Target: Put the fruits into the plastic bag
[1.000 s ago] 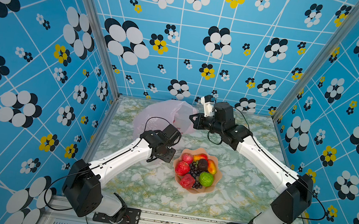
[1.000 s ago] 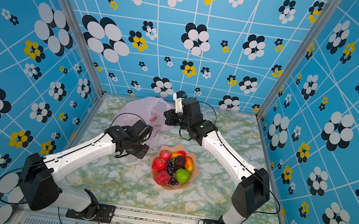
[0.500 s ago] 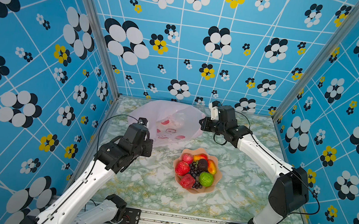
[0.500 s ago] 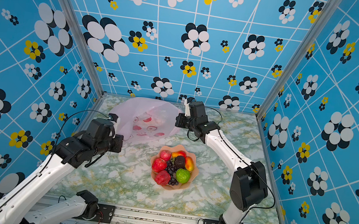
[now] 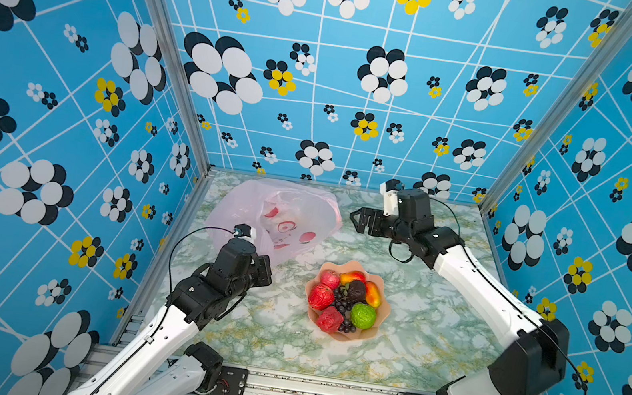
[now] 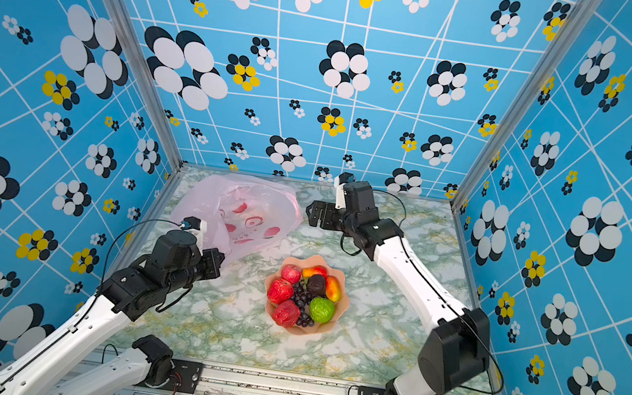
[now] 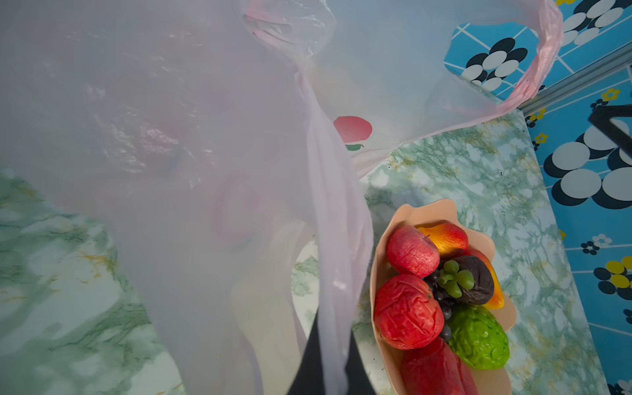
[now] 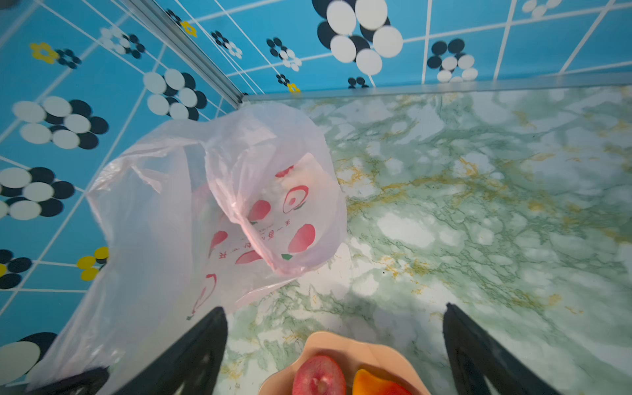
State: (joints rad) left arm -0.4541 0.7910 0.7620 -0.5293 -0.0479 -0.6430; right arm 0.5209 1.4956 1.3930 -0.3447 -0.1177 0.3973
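The plastic bag's opening (image 5: 295,234) stops short of the bowl, so the robot's left gripper should pull the bag toward the bowl (image 5: 347,302) before the right gripper brings fruit.
The pale-pink plastic bag (image 5: 283,210) (image 6: 239,208) lies crumpled at the back left of the table. My left gripper (image 5: 267,270) (image 6: 218,262) is at its near edge, shut on a strip of the bag (image 7: 328,355) that runs between its dark jaws. Just right of the bag, my right gripper (image 5: 357,221) (image 6: 314,215) (image 8: 334,307) stands wide open and holds nothing. The fruits sit in a peach bowl (image 5: 343,336) (image 7: 379,260) (image 8: 342,342): bumpy red ones (image 5: 320,296) (image 7: 407,311), a green one (image 5: 363,315) (image 7: 478,338), a maroon one (image 5: 356,290), mangoes (image 5: 373,294) and grapes (image 5: 342,306).
Blue flowered walls with metal posts (image 5: 167,47) close the marbled table (image 5: 434,328) on three sides. The bag lies close to the back left corner. Both arm bases are bolted to the front rail (image 5: 320,392).
My right gripper has opened and drawn slightly right of the bag. My left gripper shut on the bag's edge and pulled it back towards the near left; the bag has spread out.
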